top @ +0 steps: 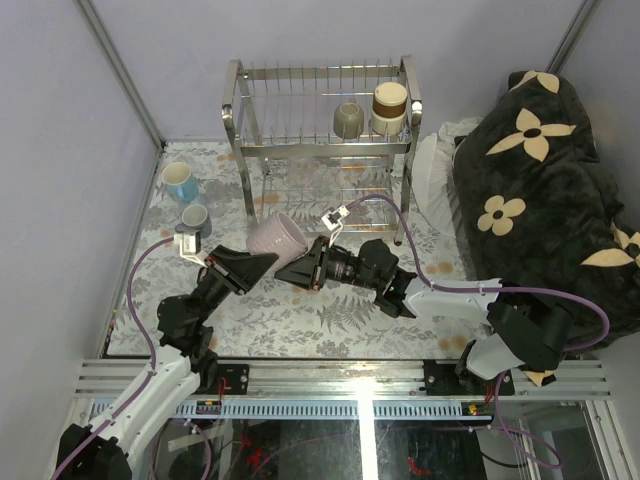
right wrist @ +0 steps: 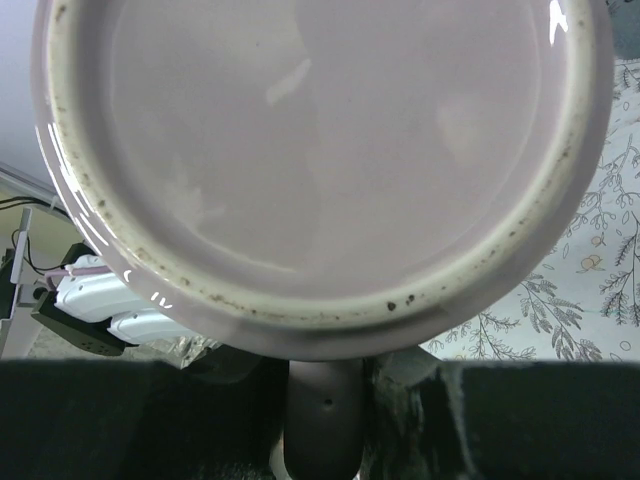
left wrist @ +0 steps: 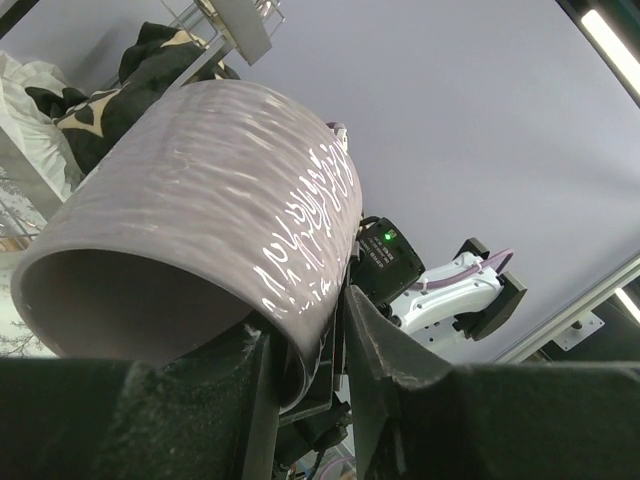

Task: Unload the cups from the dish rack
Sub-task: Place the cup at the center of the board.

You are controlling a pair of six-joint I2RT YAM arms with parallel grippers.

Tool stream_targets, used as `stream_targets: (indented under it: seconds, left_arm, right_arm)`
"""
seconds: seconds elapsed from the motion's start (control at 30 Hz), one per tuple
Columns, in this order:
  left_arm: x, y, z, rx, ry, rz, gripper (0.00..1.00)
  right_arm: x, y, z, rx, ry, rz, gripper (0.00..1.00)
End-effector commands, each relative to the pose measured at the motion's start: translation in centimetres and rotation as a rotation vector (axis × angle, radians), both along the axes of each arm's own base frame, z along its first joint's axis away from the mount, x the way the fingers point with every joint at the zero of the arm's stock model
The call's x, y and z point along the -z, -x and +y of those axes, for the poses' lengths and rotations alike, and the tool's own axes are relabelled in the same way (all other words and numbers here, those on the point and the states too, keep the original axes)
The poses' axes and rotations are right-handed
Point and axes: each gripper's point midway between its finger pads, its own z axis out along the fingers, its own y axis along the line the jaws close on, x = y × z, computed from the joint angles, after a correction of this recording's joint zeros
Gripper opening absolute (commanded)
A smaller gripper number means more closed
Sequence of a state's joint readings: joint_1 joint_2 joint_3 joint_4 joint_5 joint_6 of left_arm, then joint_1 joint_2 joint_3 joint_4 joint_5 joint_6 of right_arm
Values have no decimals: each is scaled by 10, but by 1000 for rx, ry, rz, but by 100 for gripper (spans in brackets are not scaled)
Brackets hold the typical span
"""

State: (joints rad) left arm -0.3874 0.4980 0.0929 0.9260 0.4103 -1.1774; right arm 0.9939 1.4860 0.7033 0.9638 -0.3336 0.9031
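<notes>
The lilac mug's handle (right wrist: pixel 325 415) is in my right gripper, far from the grey-blue cup, so next my left gripper takes hold of the mug's rim (left wrist: pixel 287 375) and puts the mug next to that cup.
A pale lilac mug (top: pixel 275 237) hangs on its side above the table, between both grippers. My right gripper (top: pixel 300 264) is shut on its handle (right wrist: pixel 325 425) at the base end; the mug's underside (right wrist: pixel 320 150) fills the right wrist view. My left gripper (top: pixel 264 259) straddles the rim at the mouth end: one finger inside the mug (left wrist: pixel 200 230), the other finger (left wrist: pixel 385 345) outside, a thin gap showing, so still open. The chrome dish rack (top: pixel 233 110) holds an olive-grey mug (top: pixel 348 120) and a brown-and-cream cup (top: pixel 390 105) on its upper tier.
A light blue mug (top: pixel 181 182) and a grey-blue cup (top: pixel 194 217) stand on the floral mat (top: pixel 330 320) at the left. A black flowered blanket (top: pixel 540 180) and a white pillow (top: pixel 435 170) lie right of the rack. Walls close the left and back.
</notes>
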Motion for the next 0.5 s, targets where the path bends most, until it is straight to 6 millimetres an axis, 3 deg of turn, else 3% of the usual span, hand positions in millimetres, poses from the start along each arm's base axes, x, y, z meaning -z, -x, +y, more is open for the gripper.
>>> stream_targets:
  seconds: [0.0, 0.27, 0.4, 0.47]
  left_arm:
    - [-9, 2, 0, -7, 6, -33, 26]
    - [-7, -2, 2, -26, 2, -13, 23]
    - [-8, -2, 2, -29, -4, -13, 3]
    - [-8, -3, 2, -31, -7, -14, 0]
  right_arm:
    - [-64, 7, 3, -16, -193, -134, 0]
    - [-61, 9, 6, -27, -188, -132, 0]
    - [-62, 9, 7, -29, -189, -133, 0]
    - [-61, 9, 7, -28, -188, -132, 0]
